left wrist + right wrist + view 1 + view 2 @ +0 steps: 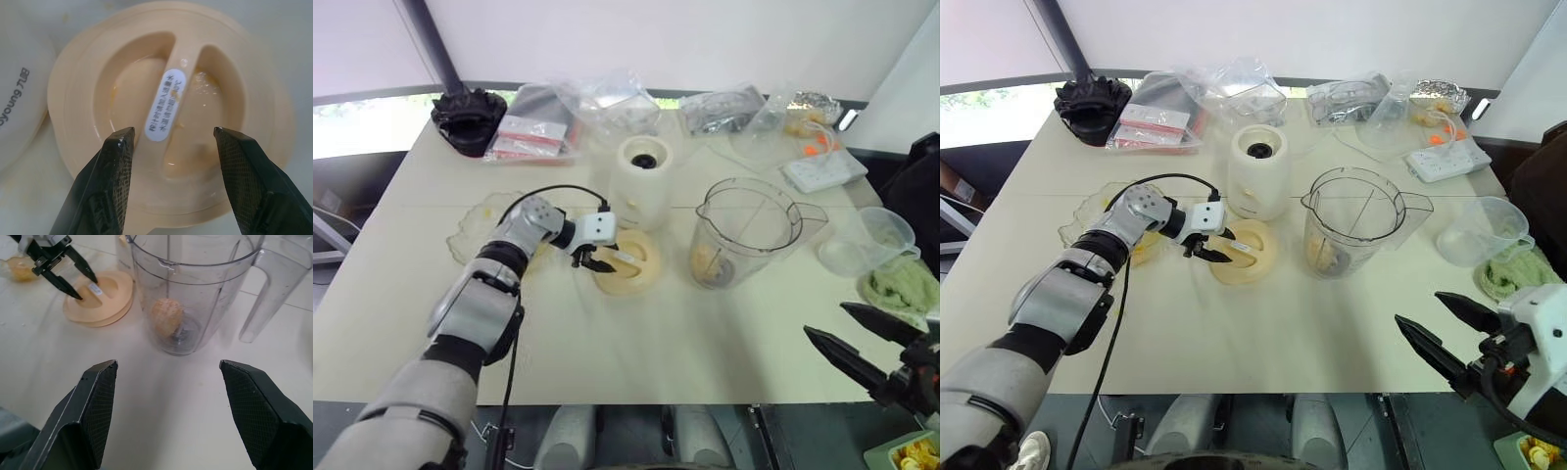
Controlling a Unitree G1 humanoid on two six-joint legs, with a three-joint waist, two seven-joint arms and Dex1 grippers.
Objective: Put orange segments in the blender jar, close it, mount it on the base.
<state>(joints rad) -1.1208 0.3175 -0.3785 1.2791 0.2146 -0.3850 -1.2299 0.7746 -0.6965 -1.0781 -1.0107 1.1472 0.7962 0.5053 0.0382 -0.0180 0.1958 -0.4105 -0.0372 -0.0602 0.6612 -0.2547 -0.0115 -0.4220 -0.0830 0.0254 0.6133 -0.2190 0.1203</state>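
Observation:
The beak on the flat cream lid [628, 262] matches the jar's spout, so I expect the lid to cover both the jar's opening and spout together when the robot lowers it.
The clear blender jar [754, 230] stands upright on the table with its top uncovered, and one orange segment [167, 316] lies at its bottom by the blade hub. The cream-white base [641, 181] stands just to the jar's left. In front of the base lies the flat cream lid [628, 262]. My left gripper [171, 134] hovers open over the lid, one finger on each side of the lid's raised grip bar, clear of it. More orange segments [1141, 245] sit in a wavy glass dish [475, 230] on the left. My right gripper [167, 363] is open and holds nothing, in front of the jar near the table's front right edge.
Plastic bags [607, 103] and a black toothed part [468, 117] line the back edge. A white power strip [822, 171] lies back right. A clear measuring cup [886, 235] and a green cloth [901, 289] sit right of the jar. A tub of orange pieces [913, 455] is at the bottom right.

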